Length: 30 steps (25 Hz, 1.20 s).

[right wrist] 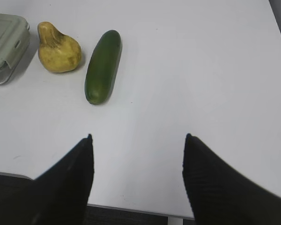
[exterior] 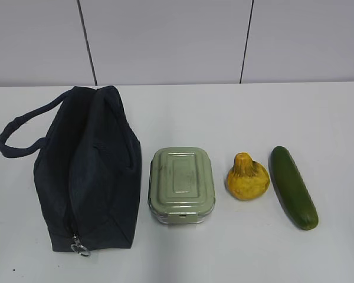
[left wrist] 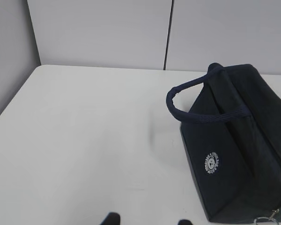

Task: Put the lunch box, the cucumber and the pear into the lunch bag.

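The ring pull (exterior: 79, 247) is at the near end of the zip, so I expect the lunch bag (exterior: 94, 171) to open wide along its zip when I push the cucumber in.
The dark navy lunch bag (exterior: 88, 171) stands on the left of the white table, unzipped, its metal ring pull (exterior: 80, 248) at the near end. To its right lies the sage-green lunch box (exterior: 182, 184), then the yellow pear (exterior: 248, 177), then the dark green cucumber (exterior: 292, 186). No gripper shows in the exterior view. In the left wrist view my left gripper (left wrist: 148, 220) shows only two black tips, apart and empty, left of the lunch bag (left wrist: 234, 145). My right gripper (right wrist: 137, 140) is open and empty above the table's near edge, short of the cucumber (right wrist: 103, 65) and pear (right wrist: 58, 48).
The table (exterior: 224, 118) ends at a pale panelled wall behind. Its near edge (right wrist: 131, 208) shows under the right gripper. The bag's strap handle (exterior: 23, 132) loops out to the left. A corner of the lunch box (right wrist: 4, 47) shows at the right wrist view's left edge.
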Each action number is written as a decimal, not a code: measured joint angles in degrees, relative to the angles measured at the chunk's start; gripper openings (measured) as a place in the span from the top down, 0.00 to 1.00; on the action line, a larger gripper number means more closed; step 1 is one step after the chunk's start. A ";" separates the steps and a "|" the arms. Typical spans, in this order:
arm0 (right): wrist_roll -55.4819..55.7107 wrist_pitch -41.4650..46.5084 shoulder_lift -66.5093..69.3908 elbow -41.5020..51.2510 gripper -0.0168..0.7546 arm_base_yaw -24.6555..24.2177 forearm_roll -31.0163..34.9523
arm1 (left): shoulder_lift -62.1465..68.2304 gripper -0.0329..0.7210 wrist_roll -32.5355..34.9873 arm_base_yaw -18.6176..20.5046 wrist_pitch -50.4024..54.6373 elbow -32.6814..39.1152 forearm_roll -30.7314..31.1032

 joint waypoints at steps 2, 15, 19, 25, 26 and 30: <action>0.00 0.00 0.00 0.00 0.37 0.00 0.00 | 0.00 0.64 0.00 0.00 0.00 0.00 0.00; 0.00 -0.60 10.41 -4.06 0.37 0.00 0.10 | 0.00 0.64 0.00 0.00 0.00 0.00 0.00; 0.00 -3.62 17.37 -8.01 0.37 0.00 0.10 | 0.00 0.64 0.00 0.00 0.00 0.00 0.00; 0.00 -4.73 30.08 -15.69 0.37 0.00 1.12 | 0.00 0.64 0.00 0.00 0.00 0.00 0.00; 0.00 -4.85 32.14 -17.02 0.37 0.00 2.03 | 0.00 0.64 0.00 0.00 0.00 0.00 0.00; 0.00 -5.19 42.47 -21.99 0.37 0.00 6.04 | 0.00 0.64 0.00 0.00 0.00 0.00 0.00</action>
